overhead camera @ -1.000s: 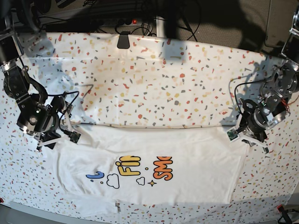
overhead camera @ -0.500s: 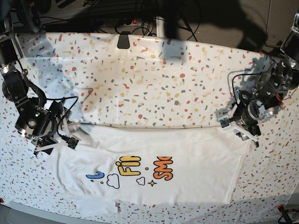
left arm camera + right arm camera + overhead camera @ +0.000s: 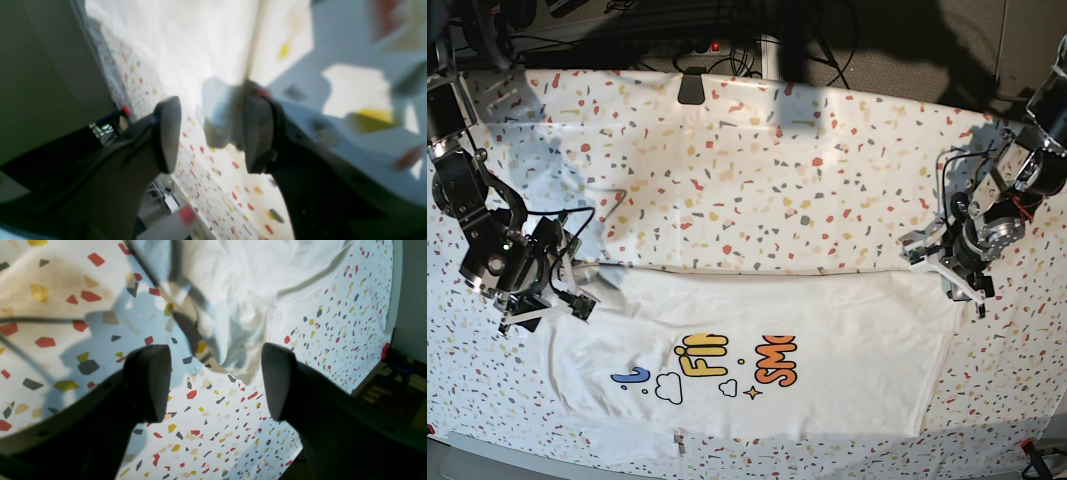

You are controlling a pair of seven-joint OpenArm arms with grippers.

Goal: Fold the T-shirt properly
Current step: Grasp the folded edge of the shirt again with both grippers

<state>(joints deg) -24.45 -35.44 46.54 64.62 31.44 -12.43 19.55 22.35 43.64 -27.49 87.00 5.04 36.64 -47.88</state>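
Observation:
My grippers will slide the whole white T-shirt (image 3: 847, 385) along flat, with its fold kept, when they pull its corners, because the T-shirt's folded band (image 3: 757, 305) cuts across the print's letters.
The white T-shirt (image 3: 827, 345) lies flat along the table's front edge, its coloured print (image 3: 727, 372) facing up and its upper edge folded straight. My left gripper (image 3: 953, 274) stands open at the shirt's upper right corner. In the left wrist view its fingers (image 3: 166, 133) are spread around a blurred pale lump, holding nothing. My right gripper (image 3: 555, 305) stands open at the shirt's upper left corner. The right wrist view shows rumpled shirt cloth (image 3: 240, 306) beyond the gap between the spread fingers (image 3: 150, 383), untouched by them.
The speckled table cover (image 3: 757, 180) stretches behind the shirt. A black clip (image 3: 691, 86) holds it at the back edge, with cables beyond. A red clamp (image 3: 1027, 447) sits at the front right corner.
My left gripper has opened a little and come down closer to the shirt's right corner. The right arm has shifted slightly left. The shirt lies still.

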